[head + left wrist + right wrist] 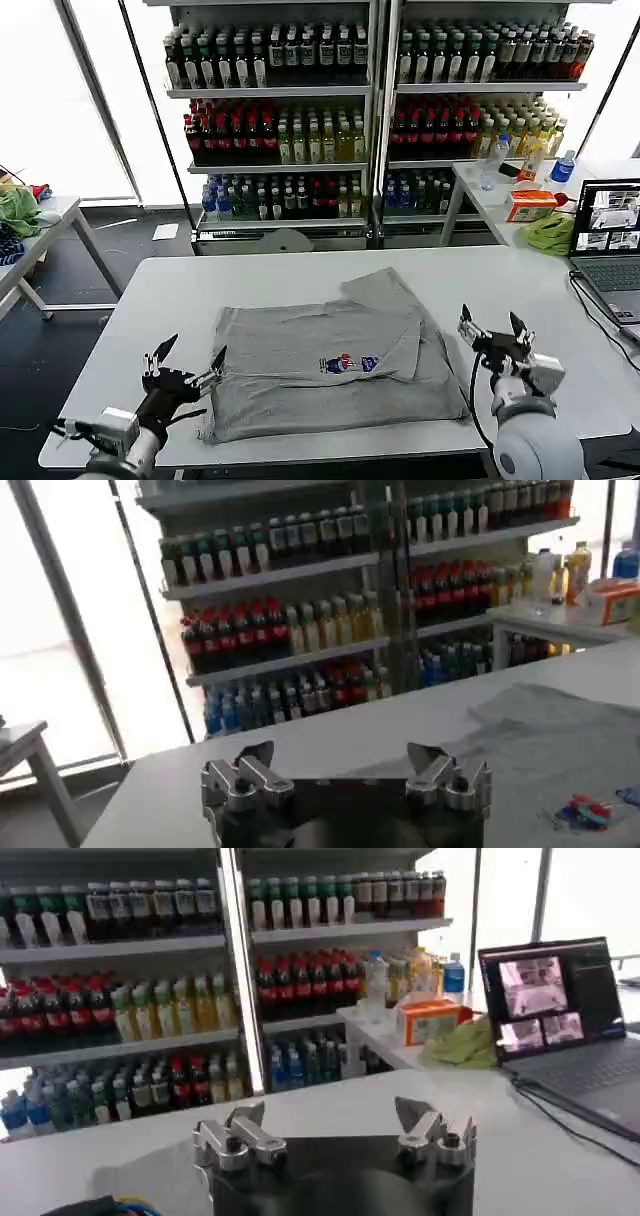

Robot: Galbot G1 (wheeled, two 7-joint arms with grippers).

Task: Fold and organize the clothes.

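The sleeve is lying limp past the shirt's far edge. The grey shirt will therefore fold double and cover its print when I fold it toward me.
A grey short-sleeved shirt lies partly folded on the white table, its small multicoloured chest print facing up; one sleeve points toward the far side. In the left wrist view the shirt and print appear beyond the fingers. My left gripper hovers open just off the shirt's near left corner, holding nothing. My right gripper stands open beside the shirt's right edge, also holding nothing. Both grippers show spread fingers over bare table.
A laptop with a black cable sits at the table's right edge. Behind it a side table carries a lime-green cloth, an orange box and bottles. Drink shelves fill the back. Another table with green fabric stands left.
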